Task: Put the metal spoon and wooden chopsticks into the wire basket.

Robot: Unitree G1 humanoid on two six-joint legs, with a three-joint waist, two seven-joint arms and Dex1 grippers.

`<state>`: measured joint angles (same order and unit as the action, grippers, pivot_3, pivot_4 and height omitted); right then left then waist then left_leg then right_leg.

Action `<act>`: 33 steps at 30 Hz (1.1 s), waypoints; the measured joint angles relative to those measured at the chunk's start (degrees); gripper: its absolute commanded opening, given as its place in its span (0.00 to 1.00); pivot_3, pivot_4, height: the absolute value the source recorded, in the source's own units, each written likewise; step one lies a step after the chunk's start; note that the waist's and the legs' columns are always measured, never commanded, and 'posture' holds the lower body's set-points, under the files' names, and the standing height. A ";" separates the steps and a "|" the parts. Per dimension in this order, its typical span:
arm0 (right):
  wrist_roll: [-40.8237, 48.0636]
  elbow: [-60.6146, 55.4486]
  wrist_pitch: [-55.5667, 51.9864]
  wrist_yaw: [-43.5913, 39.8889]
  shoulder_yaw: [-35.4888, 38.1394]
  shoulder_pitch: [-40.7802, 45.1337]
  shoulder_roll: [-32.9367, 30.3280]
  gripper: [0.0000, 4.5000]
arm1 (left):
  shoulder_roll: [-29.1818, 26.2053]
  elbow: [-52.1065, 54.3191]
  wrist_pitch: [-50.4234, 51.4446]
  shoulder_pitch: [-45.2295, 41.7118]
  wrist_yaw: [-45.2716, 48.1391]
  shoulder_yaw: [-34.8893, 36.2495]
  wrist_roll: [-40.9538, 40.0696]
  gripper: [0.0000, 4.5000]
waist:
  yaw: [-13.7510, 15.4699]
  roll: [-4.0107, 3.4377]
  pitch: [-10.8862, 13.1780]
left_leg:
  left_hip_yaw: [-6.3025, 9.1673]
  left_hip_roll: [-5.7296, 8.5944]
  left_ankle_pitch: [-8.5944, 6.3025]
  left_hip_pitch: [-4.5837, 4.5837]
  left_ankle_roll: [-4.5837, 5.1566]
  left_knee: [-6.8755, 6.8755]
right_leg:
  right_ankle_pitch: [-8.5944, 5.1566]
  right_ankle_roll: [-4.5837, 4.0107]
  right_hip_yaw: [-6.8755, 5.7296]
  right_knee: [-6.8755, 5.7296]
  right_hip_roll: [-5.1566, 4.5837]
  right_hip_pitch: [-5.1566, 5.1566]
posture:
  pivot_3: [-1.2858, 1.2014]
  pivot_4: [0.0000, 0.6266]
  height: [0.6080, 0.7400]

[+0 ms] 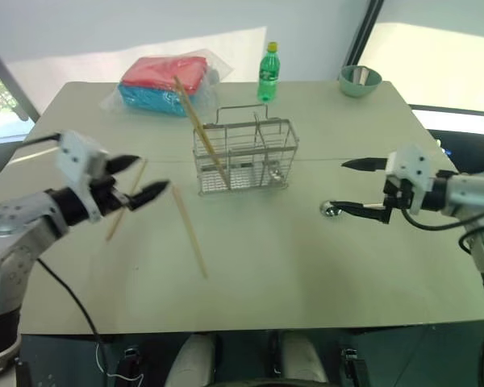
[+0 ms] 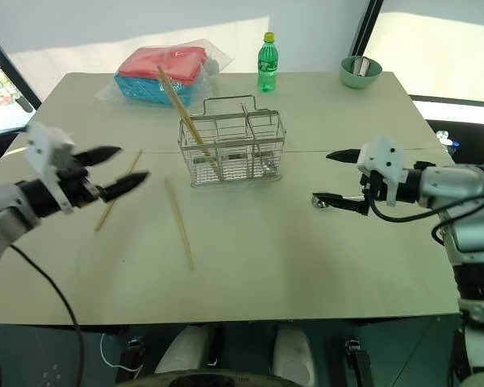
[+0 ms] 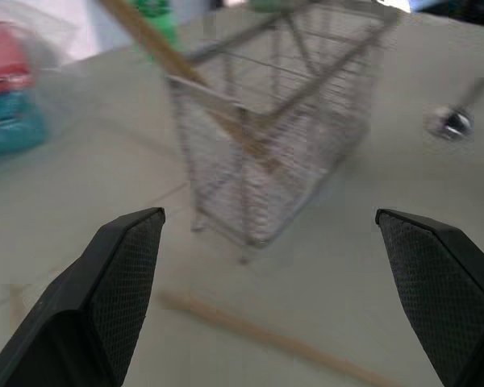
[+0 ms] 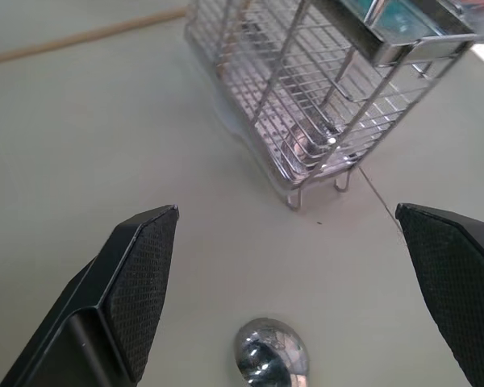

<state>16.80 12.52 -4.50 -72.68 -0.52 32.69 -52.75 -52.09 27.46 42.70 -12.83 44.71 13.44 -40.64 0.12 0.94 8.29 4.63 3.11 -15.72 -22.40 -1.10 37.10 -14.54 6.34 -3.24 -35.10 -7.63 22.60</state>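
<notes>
The wooden chopstick in the wire basket [image 1: 200, 129] leans above the basket's rim. So the metal spoon [image 1: 330, 209] will lean with its bowl sticking out when I lower it in.
The wire basket [image 1: 246, 157] stands upright at the middle of the table. One of the wooden chopsticks [image 1: 200, 129] leans inside its left compartment. A second chopstick [image 1: 189, 232] lies flat on the table in front of the basket's left end, and a third [image 1: 125, 203] lies further left. My left gripper [image 1: 152, 175] hovers open over that third stick, pointing at the basket. The metal spoon [image 4: 266, 359] lies on the table right of the basket. Just above its bowl, my right gripper [image 1: 340, 187] stands open and holds nothing.
At the back of the table stand a green bottle [image 1: 268, 72], a green bowl [image 1: 360, 79] and a red and blue packet in clear plastic [image 1: 163, 81]. Bare tabletop [image 1: 306, 266] stretches between the basket and the near edge.
</notes>
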 measured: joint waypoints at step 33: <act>-38.31 60.96 20.41 0.02 -23.15 33.05 12.12 0.60 | -1.37 -0.10 -1.47 -12.50 9.93 -9.81 3.61 1.00 | -1.16 -0.06 0.17 | 0.25 0.00 0.28 0.13 -0.44 -0.01 | 0.16 0.18 0.12 -0.23 0.47 -0.03 | 0.52 0.24 0.45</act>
<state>-21.51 73.49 15.91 -72.66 -23.66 65.74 -40.63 -53.46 27.35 41.23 -25.32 54.64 3.63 -37.03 -1.04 0.88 8.46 4.88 3.11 -15.44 -22.28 -1.53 37.09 -14.38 6.51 -3.12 -35.33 -7.16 22.57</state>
